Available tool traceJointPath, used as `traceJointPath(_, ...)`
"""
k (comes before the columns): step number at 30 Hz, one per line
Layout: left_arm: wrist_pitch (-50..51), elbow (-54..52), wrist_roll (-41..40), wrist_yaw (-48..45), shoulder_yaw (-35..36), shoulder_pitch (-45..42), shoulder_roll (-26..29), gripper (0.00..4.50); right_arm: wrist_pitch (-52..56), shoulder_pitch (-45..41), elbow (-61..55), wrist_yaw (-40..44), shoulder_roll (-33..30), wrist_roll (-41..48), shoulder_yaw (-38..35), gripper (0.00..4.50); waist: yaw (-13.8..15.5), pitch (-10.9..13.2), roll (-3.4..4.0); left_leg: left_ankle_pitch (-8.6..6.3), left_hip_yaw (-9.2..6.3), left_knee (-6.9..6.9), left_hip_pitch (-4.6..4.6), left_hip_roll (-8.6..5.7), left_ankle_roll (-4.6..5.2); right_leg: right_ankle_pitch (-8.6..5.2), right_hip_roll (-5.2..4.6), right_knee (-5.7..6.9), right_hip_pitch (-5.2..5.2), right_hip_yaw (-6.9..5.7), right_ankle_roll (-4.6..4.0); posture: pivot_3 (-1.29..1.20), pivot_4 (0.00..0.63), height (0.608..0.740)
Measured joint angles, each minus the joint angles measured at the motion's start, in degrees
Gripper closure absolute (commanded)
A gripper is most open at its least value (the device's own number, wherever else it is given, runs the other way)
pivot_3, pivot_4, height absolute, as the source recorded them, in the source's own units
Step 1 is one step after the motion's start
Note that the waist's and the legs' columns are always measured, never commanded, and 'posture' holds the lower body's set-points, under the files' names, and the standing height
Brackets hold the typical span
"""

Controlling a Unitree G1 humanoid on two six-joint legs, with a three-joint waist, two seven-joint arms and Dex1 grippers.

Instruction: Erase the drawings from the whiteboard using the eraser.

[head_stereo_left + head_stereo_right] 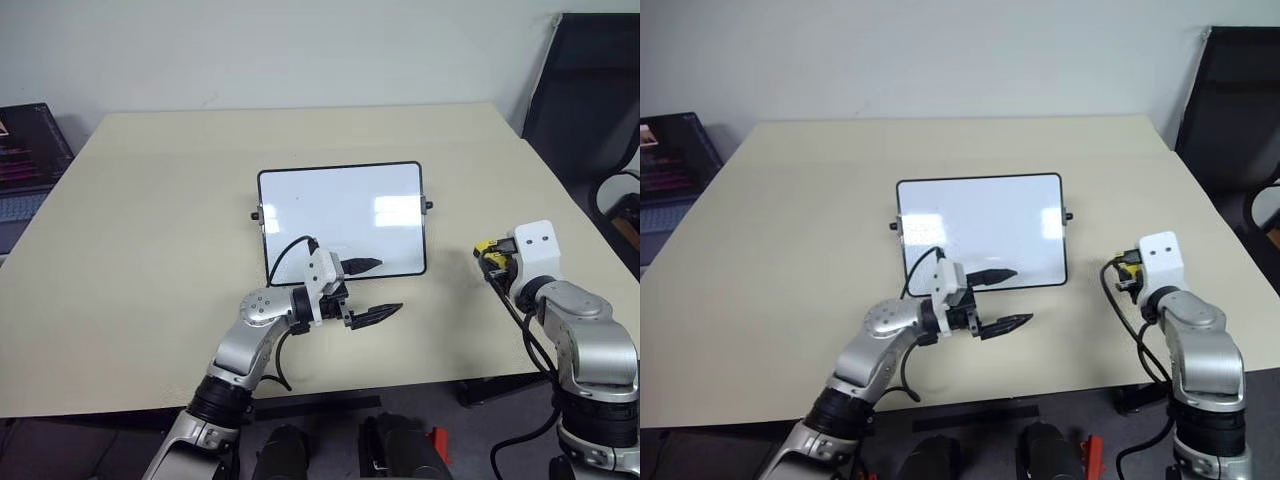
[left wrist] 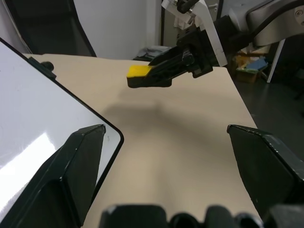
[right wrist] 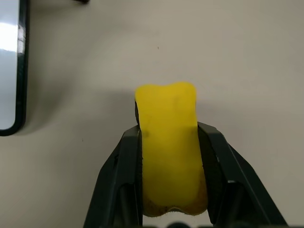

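My right gripper keeps lowering the yellow eraser, which hangs over free tabletop, until it rests there, because the whiteboard shows plain white.
The whiteboard stands tilted on its stand in the middle of the table, glossy white in a thin black frame. I cannot make out the drawings on it. My left gripper hovers open over the board's near edge and points toward the right side, its fingers wide apart with nothing between them. To the right of the board, above bare tabletop, my right gripper is shut on the yellow eraser, also visible as the eraser in the left wrist view. The eraser is well clear of the board's right edge.
The beige table has free room on every side of the board. A laptop sits beyond the table's left edge. A black chair stands past the far right corner.
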Motion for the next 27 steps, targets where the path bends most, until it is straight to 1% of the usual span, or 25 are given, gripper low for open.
traceJointPath(4,-2.1,3.5,0.9,-1.2,0.0,-0.1,0.1,0.0,-0.1,-0.6,1.7,-1.4,1.0,1.6,0.1,3.28,0.0,0.0,0.0,0.0,-0.02,-0.01,-0.01,0.0,0.0,0.0,0.0,-0.01,-0.01,-0.02,0.0,0.0,0.15,0.74)
traceJointPath(8,-4.6,6.7,2.5,-1.7,-0.1,-1.0,0.4,0.0,-3.0,-3.1,7.1,-3.3,2.3,1.7,1.0,3.28,0.0,0.0,0.0,0.0,0.0,-0.01,-0.02,-0.01,0.0,0.0,0.0,-0.02,-0.01,0.0,0.01,0.0,0.15,0.74)
traceJointPath(15,-5.2,6.7,2.5,-2.1,0.0,-1.6,0.4,0.0,-4.5,-4.1,11.4,-4.6,2.6,2.9,2.1,3.28,0.1,0.0,0.0,0.0,0.0,-0.02,-0.03,-0.01,0.01,0.01,0.0,-0.02,-0.01,0.01,0.02,0.0,0.15,0.74)
traceJointPath(22,-5.1,5.9,2.5,-1.4,0.0,-1.6,0.4,0.0,-5.6,-4.3,12.9,-5.9,2.6,3.9,2.1,3.28,0.1,0.0,0.0,0.0,-0.01,-0.02,-0.02,0.0,0.01,0.01,0.0,0.0,-0.01,0.01,0.02,0.0,0.15,0.74)
traceJointPath(24,-5.0,5.8,2.5,-1.4,0.0,-1.6,0.6,0.0,-5.6,-4.3,13.1,-6.1,2.6,4.0,2.1,2.56,0.1,0.0,0.0,0.0,0.0,-0.02,-0.03,-0.01,0.01,0.01,0.0,0.0,-0.01,0.01,0.02,0.0,0.15,0.74)
traceJointPath(25,-4.9,5.8,2.5,-1.4,0.0,-1.6,0.7,0.0,-5.6,-4.4,13.2,-6.4,2.6,4.1,2.1,2.32,0.1,0.0,0.0,0.0,0.0,-0.02,-0.02,0.0,0.01,0.01,0.0,0.0,-0.01,0.01,0.02,0.0,0.15,0.74)
traceJointPath(27,-4.8,5.8,2.5,-1.4,0.0,-1.6,0.7,0.0,-5.6,-4.8,13.7,-6.8,2.6,4.4,2.1,1.65,0.1,0.0,0.0,0.0,-0.01,-0.02,-0.02,-0.01,0.01,0.01,0.0,0.0,-0.01,0.01,0.02,0.0,0.15,0.74)
